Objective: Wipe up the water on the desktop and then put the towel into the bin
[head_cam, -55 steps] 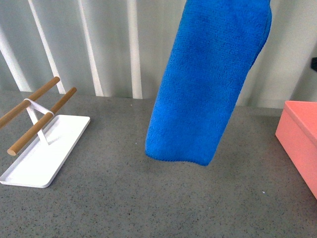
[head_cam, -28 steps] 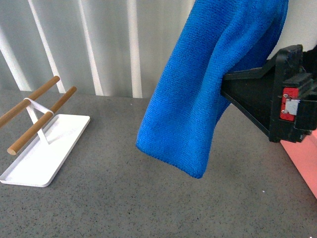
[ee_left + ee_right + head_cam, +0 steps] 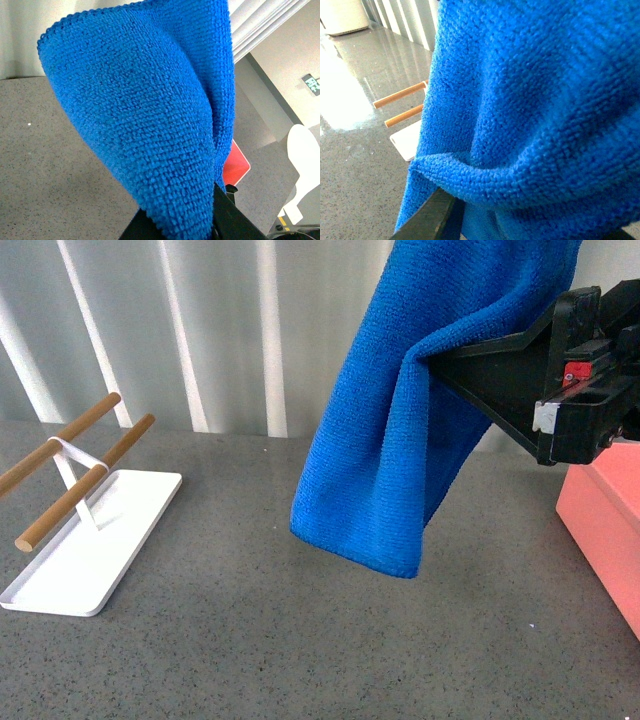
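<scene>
The dark finger has a soft fold [image 3: 462,177] hanging over it, so the blue towel [image 3: 135,100] will end up in a bunched pile when I lower it into the bin.
The bright blue towel [image 3: 400,420] hangs from above the top of the front view, its lower edge clear of the speckled grey desktop [image 3: 260,640]. My left gripper [image 3: 182,225] is shut on the towel's upper part, its black fingers [image 3: 225,217] showing under the cloth. My right gripper [image 3: 450,360] reaches in from the right, open, its fingertip pressing a crease into the towel's side. In the right wrist view a towel fold [image 3: 520,170] lies across one dark finger [image 3: 427,217]. The salmon-pink bin [image 3: 605,530] stands at the right edge, also showing behind the towel as a red corner of the bin [image 3: 235,162].
A flat white tray [image 3: 90,550] with two wooden bars [image 3: 80,475] stands on the left of the desktop. A white ribbed wall [image 3: 200,330] closes off the back. A white chair [image 3: 305,175] is on the floor beyond the table.
My right gripper came in from the right, then rose and pushed into the towel's side. The towel's lower edge swung slightly and its side creased.
</scene>
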Available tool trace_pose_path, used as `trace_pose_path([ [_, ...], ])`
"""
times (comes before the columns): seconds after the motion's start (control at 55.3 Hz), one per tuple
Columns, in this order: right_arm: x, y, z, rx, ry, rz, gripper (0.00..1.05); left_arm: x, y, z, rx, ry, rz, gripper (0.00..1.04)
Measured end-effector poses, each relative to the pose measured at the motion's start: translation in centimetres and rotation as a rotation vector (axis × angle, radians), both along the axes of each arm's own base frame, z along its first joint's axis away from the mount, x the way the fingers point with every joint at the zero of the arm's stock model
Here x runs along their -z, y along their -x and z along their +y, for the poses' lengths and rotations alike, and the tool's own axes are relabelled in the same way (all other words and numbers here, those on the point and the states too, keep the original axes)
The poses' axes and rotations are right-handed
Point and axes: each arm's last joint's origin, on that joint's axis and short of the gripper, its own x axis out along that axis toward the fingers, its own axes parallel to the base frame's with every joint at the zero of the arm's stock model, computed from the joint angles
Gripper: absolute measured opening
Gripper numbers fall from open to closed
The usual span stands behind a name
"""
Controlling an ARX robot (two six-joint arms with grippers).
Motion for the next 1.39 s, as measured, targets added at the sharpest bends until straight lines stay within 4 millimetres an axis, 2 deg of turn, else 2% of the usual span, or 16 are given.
trace_pose_path([
  [0.217, -0.3, 0.0, -0.1, 0.009, -0.014, -0.01, 0.08, 0.0, -0.2, 0.3, -0.008, 0.0, 0.002, 0.05],
  [0.271, -0.4, 0.0, -0.2, 0.014, -0.018, -0.016, 0.03, 0.0, -0.2, 0.3, -0.008, 0.0, 0.002, 0.05],
  [0.578, -1.1, -0.1, -1.2, 0.05, -0.039, -0.037, 0.03, 0.1, -0.2, 0.4, -0.012, -0.006, 0.012, 0.06],
  [0.814, -1.7, 0.0, -2.0, 0.062, -0.049, -0.052, 0.03, 0.0, -0.4, 1.1, -0.027, -0.013, 0.014, 0.37],
  [0.886, -2.1, 0.1, -2.4, 0.069, -0.065, -0.052, 0.03, 0.0, -0.6, 1.8, -0.038, -0.029, 0.008, 0.53],
  [0.94, -2.2, 0.1, -2.6, 0.074, -0.073, -0.051, 0.03, 0.0, -0.8, 2.3, -0.048, -0.037, 0.005, 0.6],
  [1.139, -2.5, -0.1, -3.5, 0.13, -0.083, -0.023, 0.03, 0.9, -1.4, 6.9, -0.11, -0.124, -0.002, 0.98],
  [1.302, -2.3, -0.2, -3.9, 0.181, -0.054, 0.003, 0.03, 2.2, -0.6, 11.4, -0.131, -0.208, -0.014, 0.98],
  [1.392, -2.3, -0.2, -4.1, 0.189, -0.047, 0.002, 0.03, 3.3, 0.8, 14.2, -0.128, -0.263, -0.019, 0.98],
])
